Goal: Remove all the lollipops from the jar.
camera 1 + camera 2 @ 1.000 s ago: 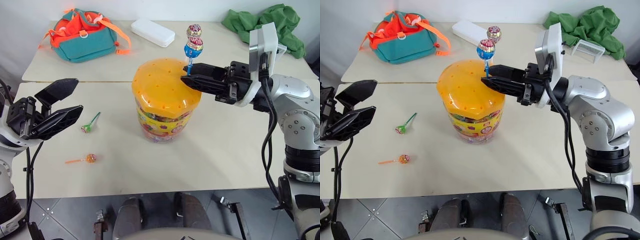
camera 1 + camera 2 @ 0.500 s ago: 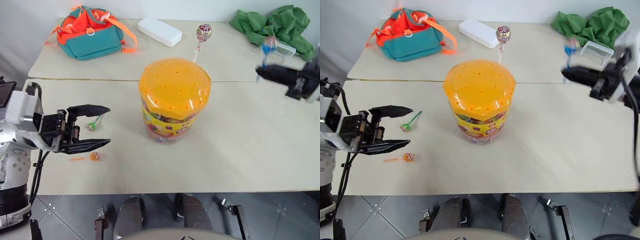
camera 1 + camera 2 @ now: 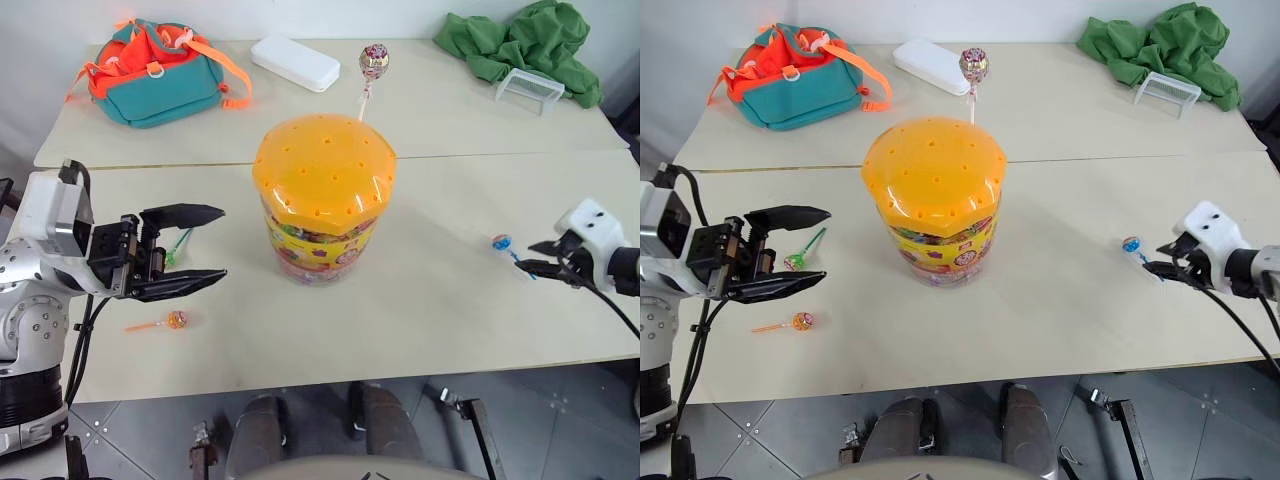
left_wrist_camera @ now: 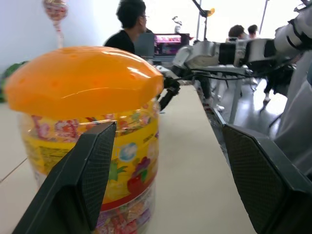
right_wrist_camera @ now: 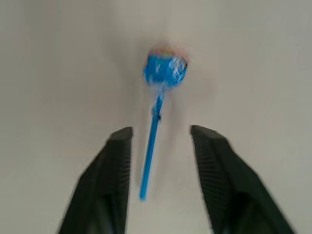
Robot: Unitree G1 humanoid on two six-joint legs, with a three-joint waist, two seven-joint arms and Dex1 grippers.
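The lid's far-side lollipop (image 3: 374, 62) stands on the other side of the jar from my left gripper. Next, my right gripper grabs its pale stick (image 3: 364, 102) while my left gripper moves back.
The jar (image 3: 325, 190), clear with a colourful band and an orange dotted lid, stands mid-table. One lollipop (image 3: 374, 59) on a pale stick rises from the lid's far side. A blue-stick lollipop (image 3: 503, 243) lies on the table at the right. My right gripper (image 3: 530, 258) is open just behind it, its fingers (image 5: 109, 175) on either side of the stick without touching. Left of the jar my left gripper (image 3: 222, 242) is open and empty, pointing at the jar. Under it lie a green-stick lollipop (image 3: 800, 256) and an orange-stick one (image 3: 800, 321).
A teal and orange backpack (image 3: 160, 70), a white oblong box (image 3: 295, 62), a green cloth (image 3: 520, 45) and a small white basket (image 3: 530, 85) line the far side of the table. People sit in the background of the left wrist view.
My right gripper carried the blue lollipop from the lid down to the table's right side and opened, leaving it lying there. My left gripper turned toward the jar.
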